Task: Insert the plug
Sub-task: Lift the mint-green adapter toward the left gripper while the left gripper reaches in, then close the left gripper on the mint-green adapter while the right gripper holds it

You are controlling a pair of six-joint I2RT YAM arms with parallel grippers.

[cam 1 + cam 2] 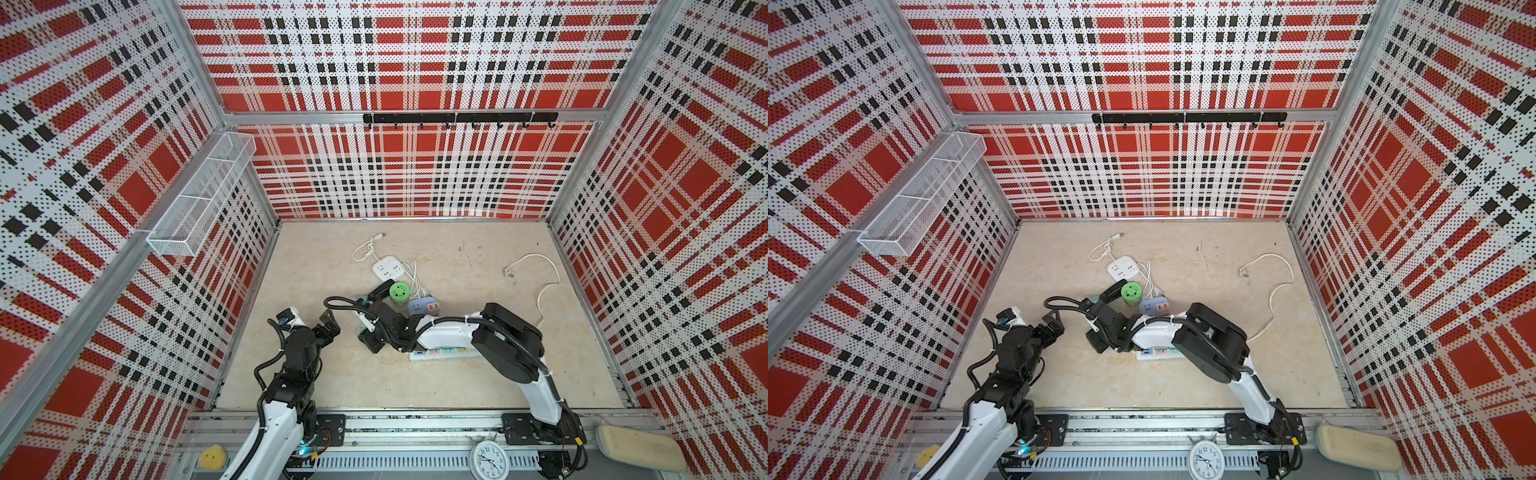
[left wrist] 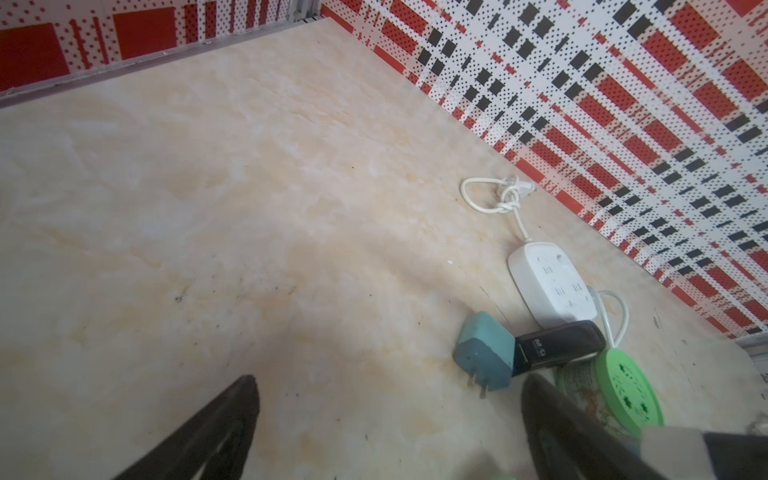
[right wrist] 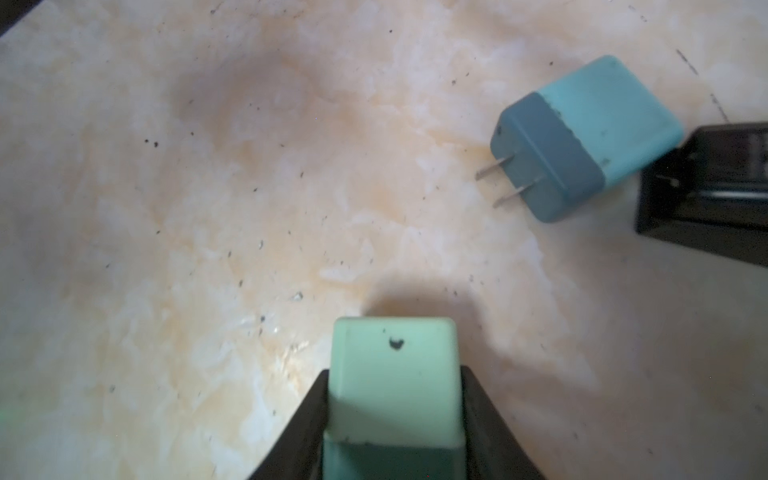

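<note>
Next, my left gripper grabs the plug by its blunt end [image 3: 393, 368] before it puts the plug in, because the mint-green plug's dark prong end [image 3: 393, 462] points back into my right gripper.
My right gripper [image 3: 395, 376] is shut on a mint-green plug [image 3: 392, 353], whose blunt end sticks out past the black fingers; its prongs are hidden. In both top views this gripper [image 1: 365, 330] hangs low over the table, left of a long white power strip [image 1: 440, 354] that the right arm partly covers. A second, blue two-prong plug [image 3: 582, 141] lies loose on the table beside it, also in the left wrist view [image 2: 484, 353]. My left gripper [image 2: 390, 380] stands wide open over bare table, holding nothing, left of the right gripper [image 1: 1094, 328].
Behind the grippers lie a black stapler-like block [image 2: 557, 343], a green round-lidded can [image 2: 623, 390], a white square socket [image 1: 386, 268] with a knotted cord, and a lilac socket cube [image 1: 422, 308]. A white cable [image 1: 540, 274] curls at the right. Plaid walls enclose the table.
</note>
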